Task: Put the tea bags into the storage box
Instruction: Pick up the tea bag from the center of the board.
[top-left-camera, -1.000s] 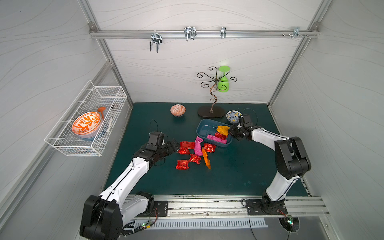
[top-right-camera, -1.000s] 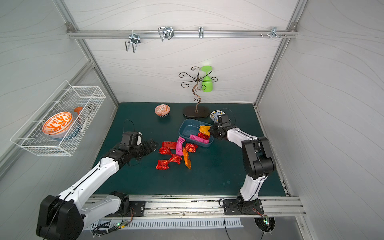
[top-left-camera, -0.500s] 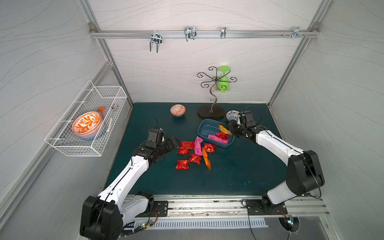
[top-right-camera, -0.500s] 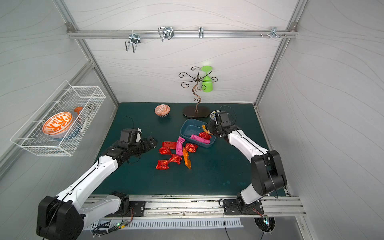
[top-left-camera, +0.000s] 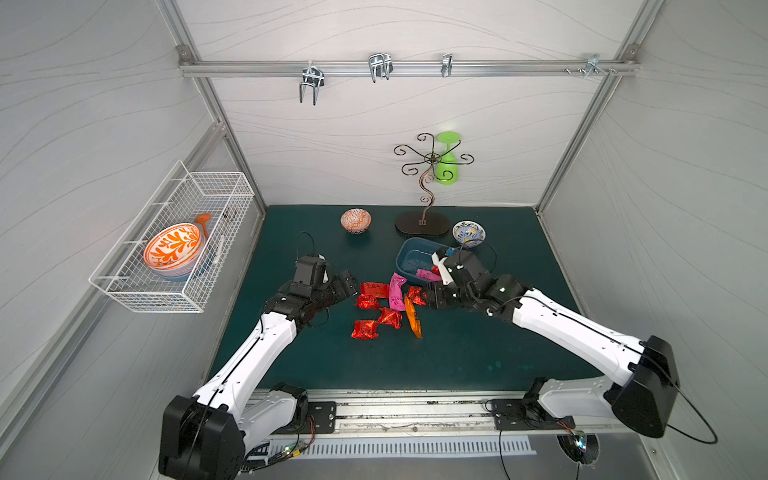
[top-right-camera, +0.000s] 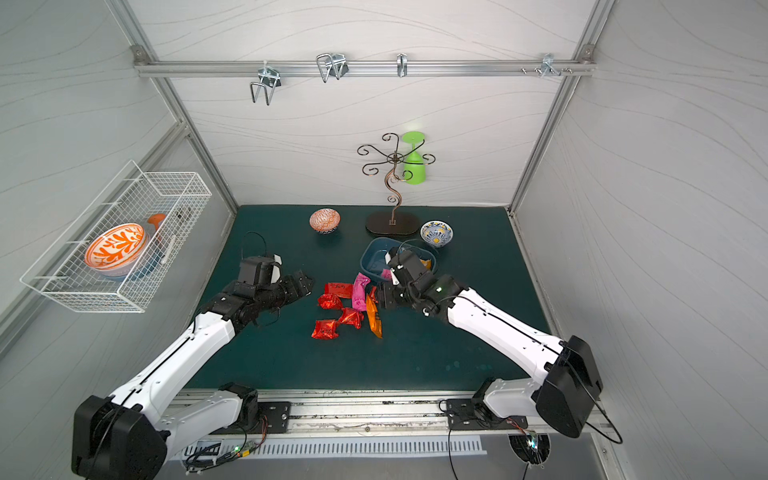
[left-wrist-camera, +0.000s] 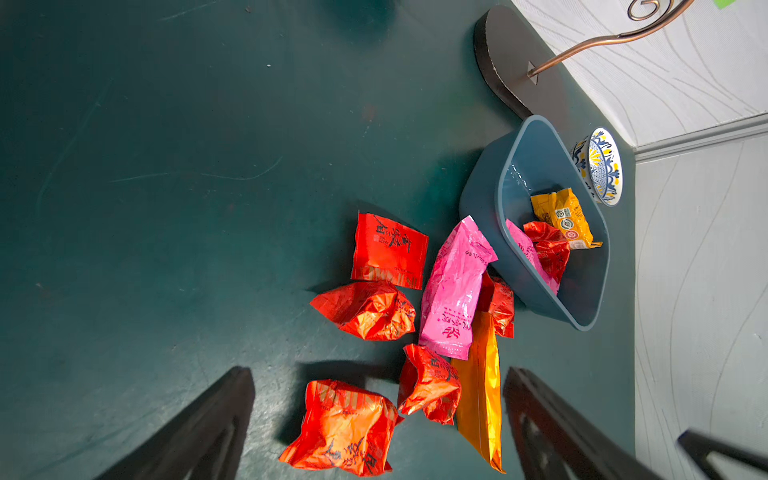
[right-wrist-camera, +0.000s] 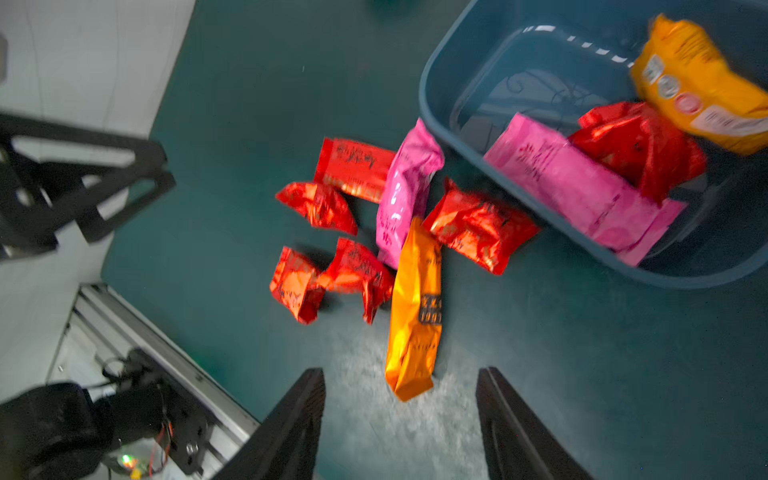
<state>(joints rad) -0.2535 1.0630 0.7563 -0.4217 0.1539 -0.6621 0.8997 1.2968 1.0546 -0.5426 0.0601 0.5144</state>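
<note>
My right gripper keeps going down toward the orange bag's near end (top-left-camera: 417, 332), which sticks out free of the red bags, until the fingers are on both sides of that end.
Loose tea bags lie in a pile on the green mat: several red ones (top-left-camera: 365, 329), a pink one (top-left-camera: 397, 291) and a long orange one (top-left-camera: 412, 318). The blue storage box (top-left-camera: 409, 259) behind the pile holds an orange-yellow bag (left-wrist-camera: 563, 216), a red one (right-wrist-camera: 636, 145) and a pink one (right-wrist-camera: 573, 187). My left gripper (top-left-camera: 351, 282) hovers open and empty at the pile's left side, the red bags (left-wrist-camera: 345, 428) lying on the mat beyond its fingers. My right gripper (top-left-camera: 430, 297) is open and empty at the pile's right, facing the orange bag's end (right-wrist-camera: 409, 374).
A black cup tree (top-left-camera: 422, 222) with a green cup (top-left-camera: 446, 166) stands at the back. A red patterned bowl (top-left-camera: 355, 220) and a blue-yellow bowl (top-left-camera: 468, 232) flank it. A white wire basket (top-left-camera: 174, 245) holding an orange bowl hangs on the left wall.
My right gripper opened over the storage box, left the orange-yellow bag in it, and swung forward to the pile's right side. The left gripper hardly moved.
</note>
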